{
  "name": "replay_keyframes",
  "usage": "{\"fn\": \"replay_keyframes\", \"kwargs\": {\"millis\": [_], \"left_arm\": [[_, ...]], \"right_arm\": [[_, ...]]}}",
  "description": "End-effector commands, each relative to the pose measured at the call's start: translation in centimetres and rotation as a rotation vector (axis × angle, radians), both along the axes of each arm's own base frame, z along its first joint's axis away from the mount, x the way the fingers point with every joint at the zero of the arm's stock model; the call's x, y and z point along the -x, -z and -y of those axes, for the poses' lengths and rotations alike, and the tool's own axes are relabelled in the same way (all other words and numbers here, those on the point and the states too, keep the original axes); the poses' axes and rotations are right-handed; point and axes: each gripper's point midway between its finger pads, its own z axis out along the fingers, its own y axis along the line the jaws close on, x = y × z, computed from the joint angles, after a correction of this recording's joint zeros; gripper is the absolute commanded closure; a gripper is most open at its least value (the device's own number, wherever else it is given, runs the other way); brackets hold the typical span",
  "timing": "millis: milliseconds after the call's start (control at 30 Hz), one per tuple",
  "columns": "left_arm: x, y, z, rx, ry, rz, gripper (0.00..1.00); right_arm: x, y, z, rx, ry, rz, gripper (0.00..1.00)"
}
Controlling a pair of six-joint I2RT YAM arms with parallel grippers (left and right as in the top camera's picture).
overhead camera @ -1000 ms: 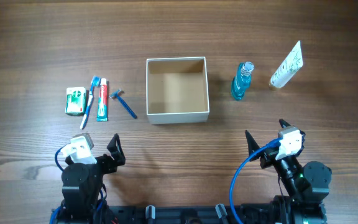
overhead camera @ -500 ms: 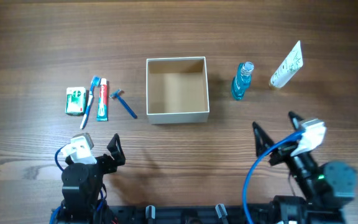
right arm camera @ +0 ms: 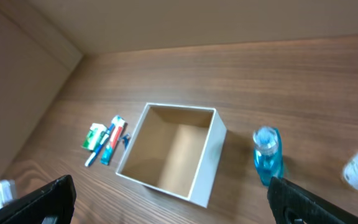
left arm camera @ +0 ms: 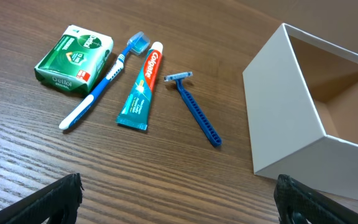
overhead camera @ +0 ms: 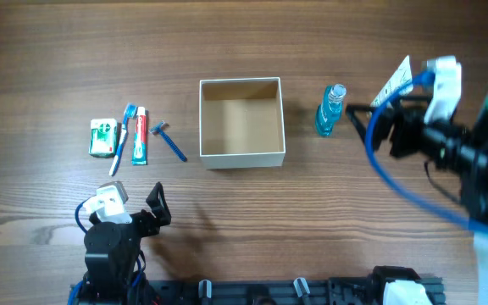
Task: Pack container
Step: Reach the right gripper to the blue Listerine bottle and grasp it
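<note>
I keep moving my open right gripper toward the bottle's cap (overhead camera: 338, 91) until its two fingers are on either side of it, and then close them, because the blue bottle (overhead camera: 326, 119) is upright and clear of the container.
The container (overhead camera: 244, 158), a square open-top box with white walls and a tan inside, stands empty at the table's middle. It also shows in the left wrist view (left arm camera: 284, 118) and the right wrist view (right arm camera: 209, 168). Left of it lie a green-and-white box (overhead camera: 102, 137), a toothbrush (overhead camera: 123, 138), a toothpaste tube (overhead camera: 140, 135) and a blue razor (overhead camera: 169, 141). Right of it stand a blue bottle (overhead camera: 329, 110) and a white tube (overhead camera: 390, 91), partly hidden by my right arm. My left gripper (overhead camera: 130, 203) is open and empty near the front edge. My right gripper (overhead camera: 379, 127) is open, empty and raised beside the bottle.
The table is dark wood grain. The left wrist view shows the green box (left arm camera: 74, 59), toothbrush (left arm camera: 101, 81), toothpaste (left arm camera: 142, 87) and razor (left arm camera: 194, 109) in a row. The right wrist view shows the bottle (right arm camera: 268, 154) from above.
My right arm has lifted from the front right and swung back and to the right, now high beside the bottle and tube. The left arm and all objects have not moved.
</note>
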Motion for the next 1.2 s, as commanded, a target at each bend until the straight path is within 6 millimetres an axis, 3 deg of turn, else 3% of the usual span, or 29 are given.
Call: {"fn": "replay_keyframes", "kwargs": {"millis": [0,167,300,333,467,633,867,1167], "left_arm": [[0.1,0.5,0.2,-0.006,0.017,-0.008,0.0],[0.1,0.5,0.2,-0.006,0.017,-0.008,0.0],[0.1,0.5,0.2,-0.006,0.017,-0.008,0.0],[0.1,0.5,0.2,-0.006,0.017,-0.008,0.0],[0.1,0.5,0.2,-0.006,0.017,-0.008,0.0],[0.1,0.5,0.2,-0.006,0.017,-0.008,0.0],[0.1,0.5,0.2,-0.006,0.017,-0.008,0.0],[0.1,0.5,0.2,-0.006,0.017,-0.008,0.0]], "right_arm": [[-3.3,0.1,0.1,-0.006,0.018,-0.09,0.0],[-7.6,3.8,0.4,0.229,0.101,-0.235,0.0],[-9.3,7.2,-0.5,0.382,0.119,-0.326,0.0],[-10.0,8.8,-0.2,0.391,0.159,-0.381,0.0],[-11.1,11.7,-0.2,0.385,0.177,-0.466,0.11],[-11.9,15.9,-0.2,0.414,0.17,-0.579,0.01],[-11.7,18.6,0.6,0.42,0.261,-0.691,0.09],[-11.4,20.4,0.5,0.442,0.275,-0.751,0.09]]}}
